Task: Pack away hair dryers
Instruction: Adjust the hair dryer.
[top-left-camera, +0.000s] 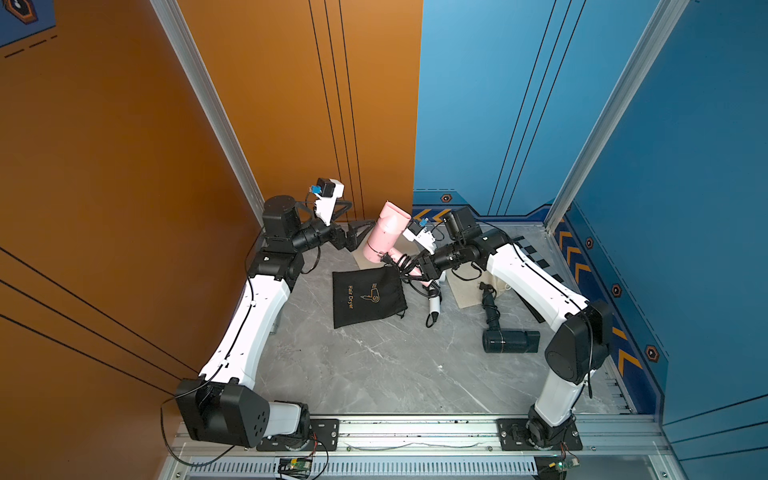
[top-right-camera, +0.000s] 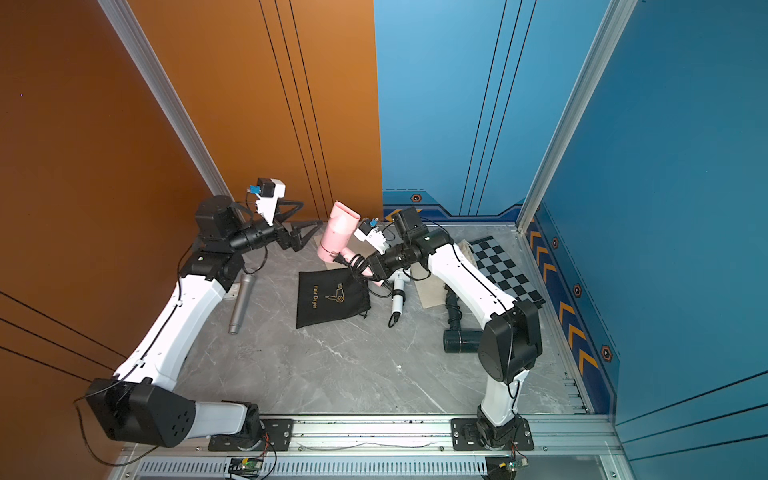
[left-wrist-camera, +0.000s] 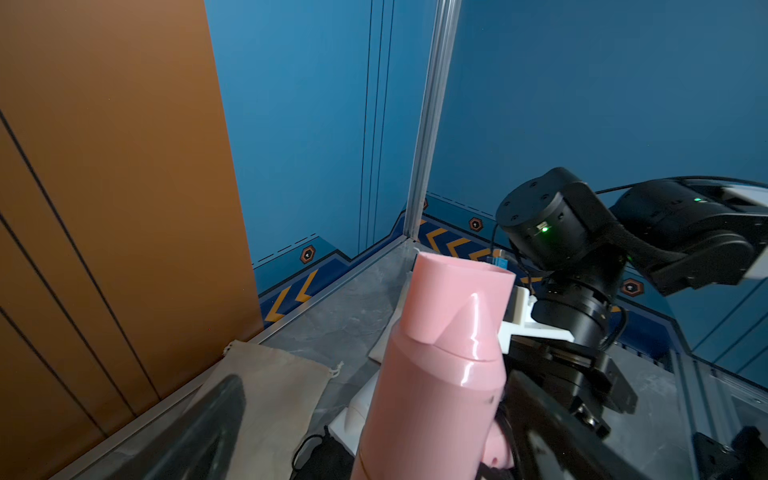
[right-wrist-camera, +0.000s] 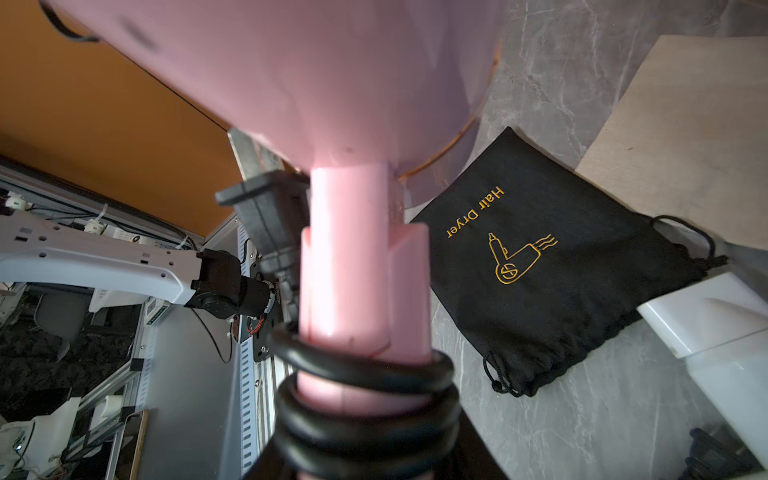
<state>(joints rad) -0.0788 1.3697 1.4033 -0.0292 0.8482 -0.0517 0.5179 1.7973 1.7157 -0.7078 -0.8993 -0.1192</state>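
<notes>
My open left gripper has one finger close to the hair dryer's pink body (left-wrist-camera: 436, 388), which is slanted, so I should turn my left gripper around to center its fingers on the hair dryer's body (top-left-camera: 387, 232).
The pink hair dryer (top-left-camera: 384, 232) (top-right-camera: 336, 235) hangs tilted above the table's far side, barrel up. My right gripper (top-left-camera: 409, 270) (top-right-camera: 365, 268) (right-wrist-camera: 365, 457) is shut on its cord-wrapped handle (right-wrist-camera: 361, 270). My left gripper (top-left-camera: 353, 218) (top-right-camera: 301, 218) (left-wrist-camera: 382, 436) stands open just left of the pink barrel (left-wrist-camera: 440, 374), which shows between its blurred fingers without visible contact. The white hair dryer (top-left-camera: 434, 301) (top-right-camera: 398, 291) lies on the table under the right wrist. Further right, the blackish teal hair dryer (top-left-camera: 511, 341) (top-right-camera: 461, 340) lies with its cord coiled.
A black "Hair Dryer" pouch (top-left-camera: 368, 297) (top-right-camera: 330, 297) (right-wrist-camera: 552, 266) lies flat mid-table. Beige pouches lie at the far left (left-wrist-camera: 270, 386) and by the right arm (top-left-camera: 469, 291) (top-right-camera: 432, 293). A silver rod (top-right-camera: 241, 303) lies by the left arm and a checkerboard (top-right-camera: 498, 270) at the right wall.
</notes>
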